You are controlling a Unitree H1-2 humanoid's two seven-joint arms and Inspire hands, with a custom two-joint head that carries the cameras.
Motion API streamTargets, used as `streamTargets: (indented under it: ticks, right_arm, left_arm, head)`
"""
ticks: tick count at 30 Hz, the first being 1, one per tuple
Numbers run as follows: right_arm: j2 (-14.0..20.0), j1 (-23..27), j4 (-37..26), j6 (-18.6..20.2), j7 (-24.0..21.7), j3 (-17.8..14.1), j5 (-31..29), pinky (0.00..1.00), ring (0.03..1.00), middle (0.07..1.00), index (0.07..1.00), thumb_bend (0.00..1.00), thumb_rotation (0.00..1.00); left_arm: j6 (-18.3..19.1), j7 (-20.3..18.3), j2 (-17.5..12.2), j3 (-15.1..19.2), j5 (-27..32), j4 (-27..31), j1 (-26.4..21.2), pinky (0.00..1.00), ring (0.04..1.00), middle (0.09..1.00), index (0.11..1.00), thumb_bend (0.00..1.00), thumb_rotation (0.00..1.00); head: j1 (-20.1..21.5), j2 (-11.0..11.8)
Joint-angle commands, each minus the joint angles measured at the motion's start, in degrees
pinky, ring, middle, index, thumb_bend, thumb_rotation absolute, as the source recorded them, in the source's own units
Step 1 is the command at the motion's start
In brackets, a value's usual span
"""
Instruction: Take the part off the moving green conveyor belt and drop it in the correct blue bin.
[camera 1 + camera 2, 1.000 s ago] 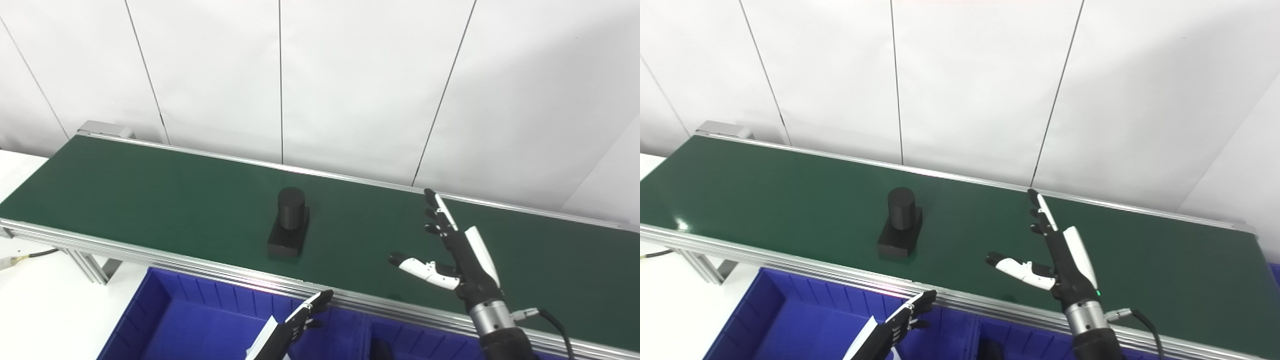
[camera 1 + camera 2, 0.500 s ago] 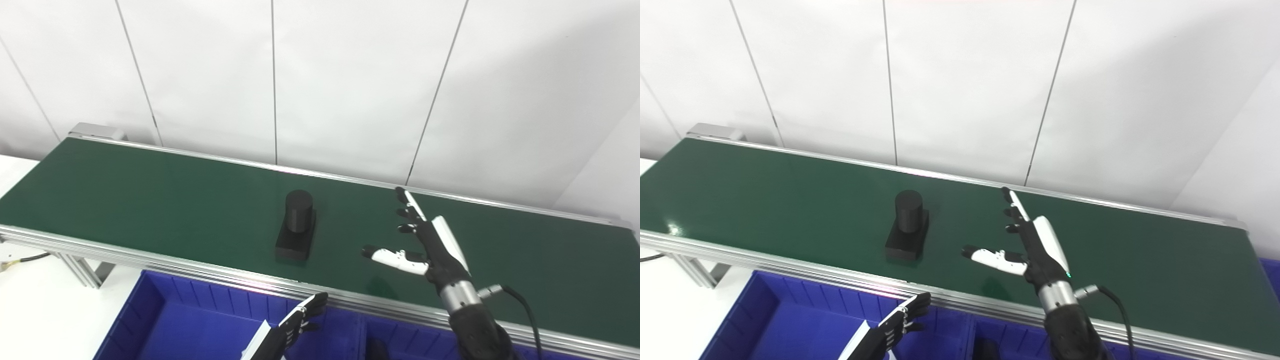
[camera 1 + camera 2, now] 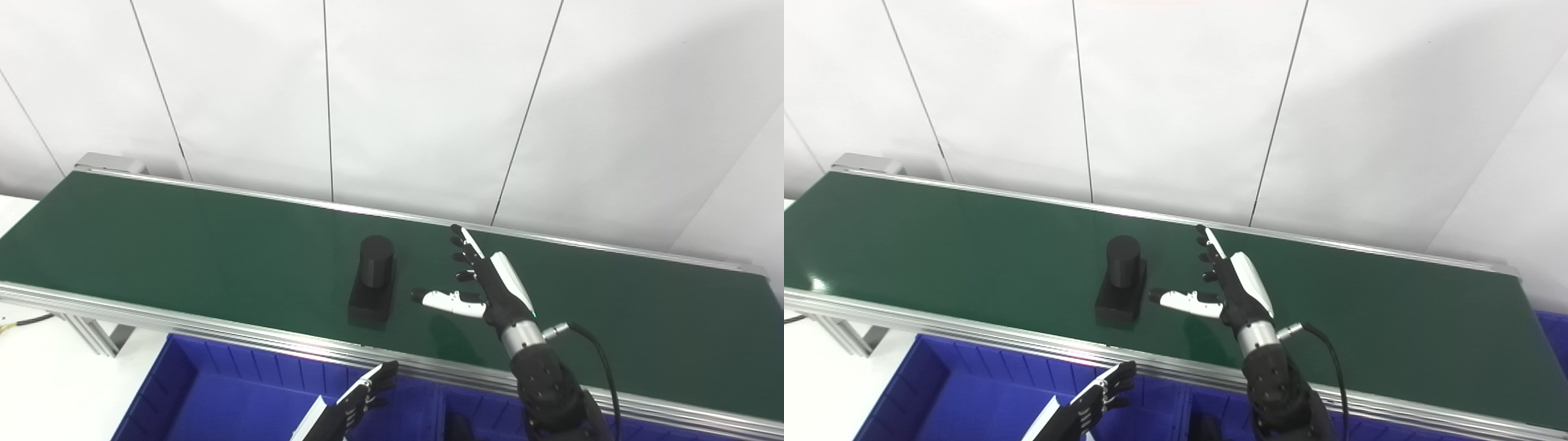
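My gripper will bring the base [image 3: 371, 304] along, still attached, when it lifts the cylinder, because the cylinder runs straight into the part's flat rectangular base [image 3: 375, 283] in matching black.
A black part [image 3: 372, 280], an upright cylinder on a flat rectangular base, stands on the green conveyor belt [image 3: 184, 245] near its middle. My right hand [image 3: 484, 285] is open above the belt, just right of the part, fingers stretched up and thumb pointing left toward it, a small gap from it. My left hand [image 3: 358, 401] is low at the bottom edge over a blue bin [image 3: 233, 392], fingers extended and empty. The part also shows in the right eye view [image 3: 1120, 278].
A second blue bin [image 3: 484, 413] sits right of the first, with a dark object [image 3: 456, 425] in it at the picture's bottom edge. The belt's aluminium rail [image 3: 184, 321] runs between belt and bins. A white wall stands behind.
The part has travelled right along the belt. My right hand has moved left toward it, closing most of the gap. The left hand has stayed low over the bin. The camera has shifted slightly.
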State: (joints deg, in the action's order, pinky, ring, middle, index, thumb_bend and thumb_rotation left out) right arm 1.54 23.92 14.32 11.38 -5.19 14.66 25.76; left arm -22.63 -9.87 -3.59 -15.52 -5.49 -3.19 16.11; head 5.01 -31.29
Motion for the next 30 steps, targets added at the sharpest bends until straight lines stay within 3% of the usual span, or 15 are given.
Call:
streamTargets:
  ticks: [1,6,9,30]
  right_arm:
    - [-0.7,2.8,-1.4,-0.3,0.8,-0.1,-0.3,0.72,0.877,0.959,0.987,0.9,0.49]
    - [-0.7,4.0,-1.1,1.3,0.5,0.1,0.3,0.72,0.873,0.958,0.985,0.91,0.5]
    - [-1.0,4.8,-0.4,1.7,0.4,0.2,0.1,0.72,0.874,0.958,0.981,0.92,0.48]
    - [-1.5,11.2,15.1,0.2,5.8,3.1,4.3,0.76,0.881,0.96,0.959,0.98,0.41]
  left_arm:
    - [-2.1,-0.4,-0.3,-0.3,0.6,2.1,-0.2,0.88,0.92,0.945,0.923,0.82,0.69]
    - [-1.5,-1.2,-0.6,-0.7,1.4,3.5,0.6,0.88,0.923,0.946,0.927,0.81,0.69]
    - [-0.4,-2.0,-1.2,-1.3,1.6,5.3,1.1,0.89,0.931,0.951,0.932,0.81,0.68]
    - [1.0,-3.1,-1.8,-3.2,0.7,8.5,1.8,0.94,0.971,0.97,0.948,0.82,0.7]
  head:
    - [-0.1,-1.1]
    - [0.9,-0.7]
    - [1.2,-1.6]
    - [3.1,-3.1]
